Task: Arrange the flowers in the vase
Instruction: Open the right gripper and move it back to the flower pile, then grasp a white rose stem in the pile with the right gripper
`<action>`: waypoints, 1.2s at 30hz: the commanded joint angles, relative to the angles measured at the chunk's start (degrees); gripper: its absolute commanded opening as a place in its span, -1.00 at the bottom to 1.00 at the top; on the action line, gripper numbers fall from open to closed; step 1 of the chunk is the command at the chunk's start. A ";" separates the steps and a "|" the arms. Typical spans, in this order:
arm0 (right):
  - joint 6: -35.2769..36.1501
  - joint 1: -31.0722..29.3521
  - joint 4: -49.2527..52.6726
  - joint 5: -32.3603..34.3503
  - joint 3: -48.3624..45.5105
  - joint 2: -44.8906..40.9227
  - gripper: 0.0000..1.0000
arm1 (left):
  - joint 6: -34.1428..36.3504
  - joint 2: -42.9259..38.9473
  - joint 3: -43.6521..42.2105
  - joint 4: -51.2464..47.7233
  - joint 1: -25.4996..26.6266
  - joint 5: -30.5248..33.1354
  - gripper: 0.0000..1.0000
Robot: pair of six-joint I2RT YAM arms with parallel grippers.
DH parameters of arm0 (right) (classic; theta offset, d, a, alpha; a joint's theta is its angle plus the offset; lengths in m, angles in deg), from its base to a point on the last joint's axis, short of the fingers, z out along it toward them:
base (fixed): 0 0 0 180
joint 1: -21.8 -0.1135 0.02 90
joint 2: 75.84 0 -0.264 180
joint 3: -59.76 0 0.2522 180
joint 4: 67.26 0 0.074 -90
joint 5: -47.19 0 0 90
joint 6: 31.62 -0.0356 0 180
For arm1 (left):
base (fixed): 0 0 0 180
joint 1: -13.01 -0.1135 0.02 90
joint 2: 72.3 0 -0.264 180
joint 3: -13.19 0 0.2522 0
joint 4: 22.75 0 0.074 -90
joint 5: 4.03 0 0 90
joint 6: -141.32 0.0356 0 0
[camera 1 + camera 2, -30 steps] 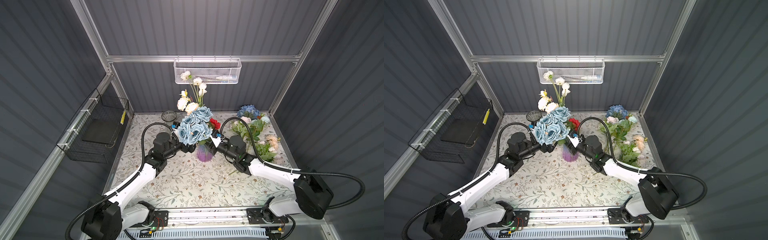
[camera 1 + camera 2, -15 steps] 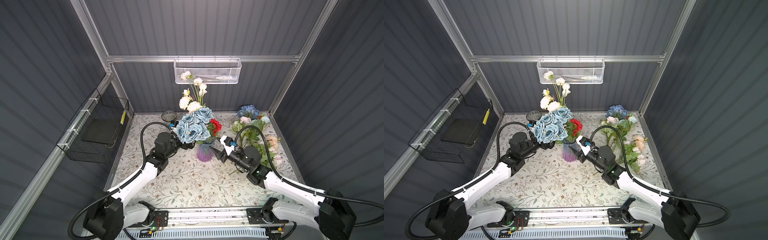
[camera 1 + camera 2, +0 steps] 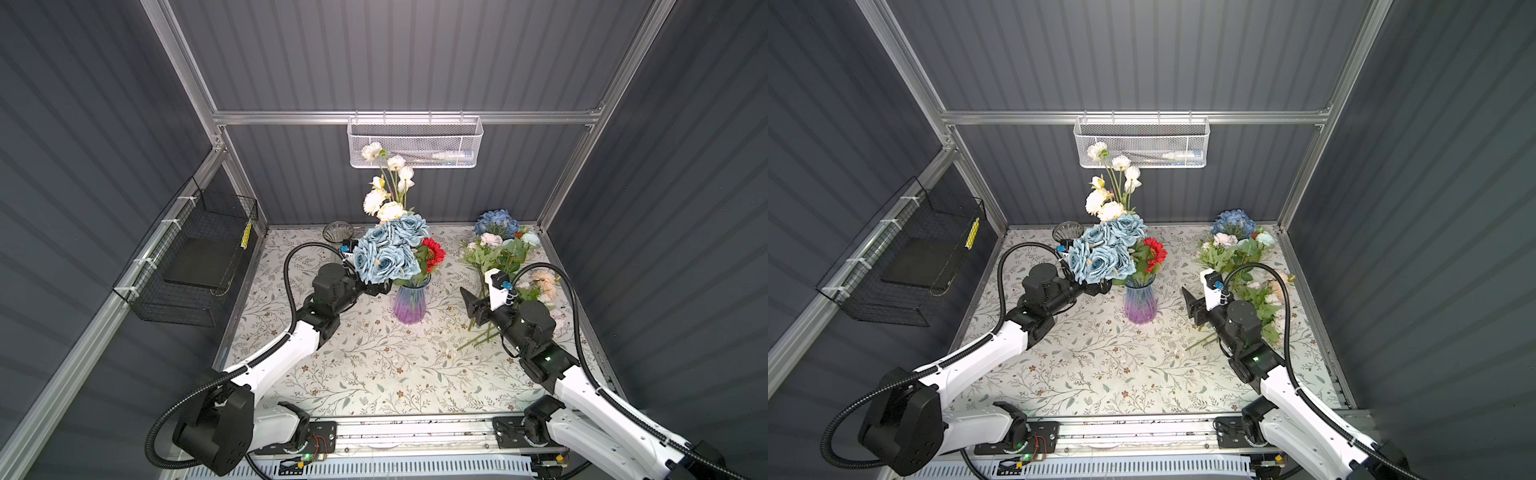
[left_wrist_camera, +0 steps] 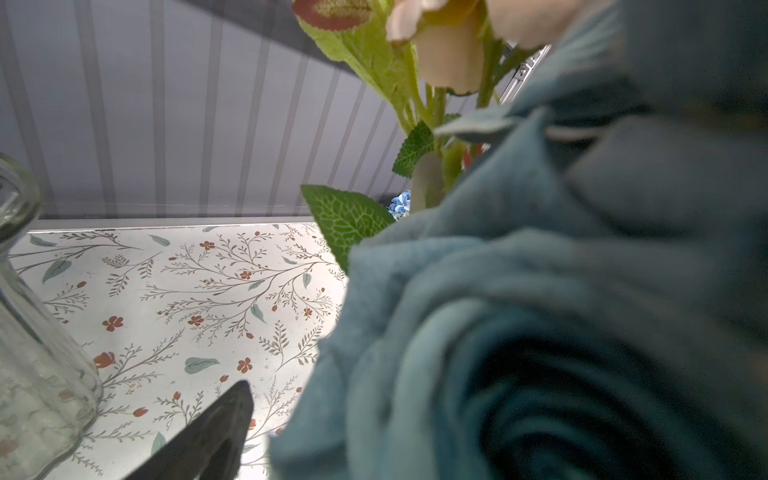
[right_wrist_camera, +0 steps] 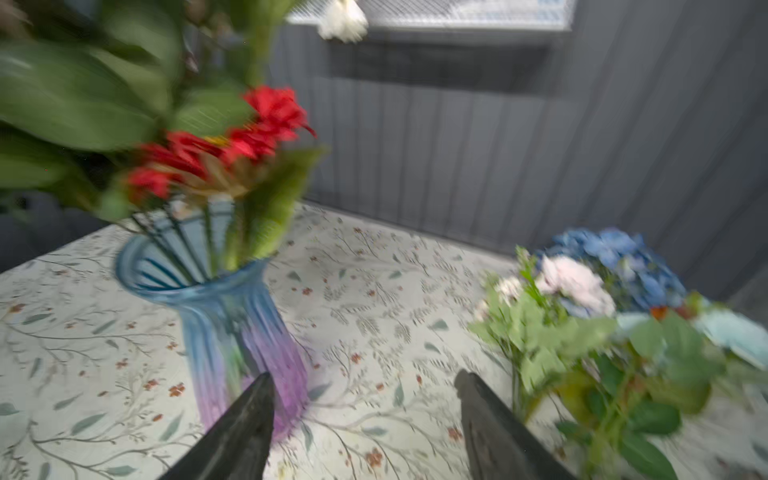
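The stem below the dark green leaves point(image 5: 640, 428) is apart from the pale leaves, so my right gripper keeps going toward that stem point(image 5: 596, 456) until its fingers are around it.
A ribbed blue-to-purple glass vase point(image 3: 410, 301) point(image 3: 1140, 301) point(image 5: 232, 324) stands mid-table. It holds dusty-blue roses point(image 3: 388, 249) point(image 4: 540, 311), a red daisy point(image 3: 433, 253) point(image 5: 232, 141) and tall white and cream blooms point(image 3: 384, 195). My left gripper point(image 3: 380, 286) point(image 3: 1102, 286) sits open under the roses, beside the vase's neck. Only one of its fingers point(image 4: 216, 432) shows in the left wrist view; rose petals hide the other. My right gripper point(image 3: 471, 306) point(image 3: 1194, 307) point(image 5: 361, 382) is open and empty, right of the vase. More flowers point(image 3: 503, 253) point(image 5: 582, 332), among them a blue hydrangea point(image 3: 496, 220), lie at the back right.
An empty clear glass vase point(image 3: 338, 230) point(image 4: 25, 332) stands at the back left, near my left arm. A white mesh basket point(image 3: 415, 141) hangs on the back wall, a black wire basket point(image 3: 199, 266) on the left wall. The right arm's cable point(image 3: 540, 270) loops over the loose flowers.
My right gripper has pulled back from the vase's mouth toward the right and front, its jaws widening. The red daisy stays in the vase. The left gripper has hardly moved.
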 commanded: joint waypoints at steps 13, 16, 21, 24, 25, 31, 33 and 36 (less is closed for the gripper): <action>-20.95 20.28 29.87 -5.16 20.75 16.66 0.35 | 0.94 -10.42 -3.46 -6.40 0.05 2.68 0.99; -23.85 25.49 32.68 -10.89 24.33 20.86 0.25 | 1.55 -13.84 -4.90 -9.57 0.03 4.78 0.99; -26.64 30.18 32.12 -15.74 27.12 25.28 0.02 | 2.31 -18.61 -7.11 -12.80 0.03 7.64 0.99; -27.65 30.33 31.26 -18.04 27.76 28.17 -0.19 | 2.18 -20.16 -8.46 -12.88 0.03 9.74 0.99; -27.99 30.31 30.88 -19.25 27.69 29.15 -0.26 | 1.77 -20.53 -8.96 -12.65 0.03 10.34 0.99; -28.91 28.73 30.29 -20.35 26.30 33.20 -0.42 | 0.41 -21.27 -11.82 -10.02 0.03 12.56 0.99; -27.76 27.26 31.13 -19.01 26.27 34.12 -0.41 | 0.42 -20.99 -12.05 -9.53 0.03 12.82 0.99; -26.99 26.29 33.07 -16.98 26.28 35.75 -0.38 | 0.63 -20.40 -11.82 -9.22 0.03 12.92 0.99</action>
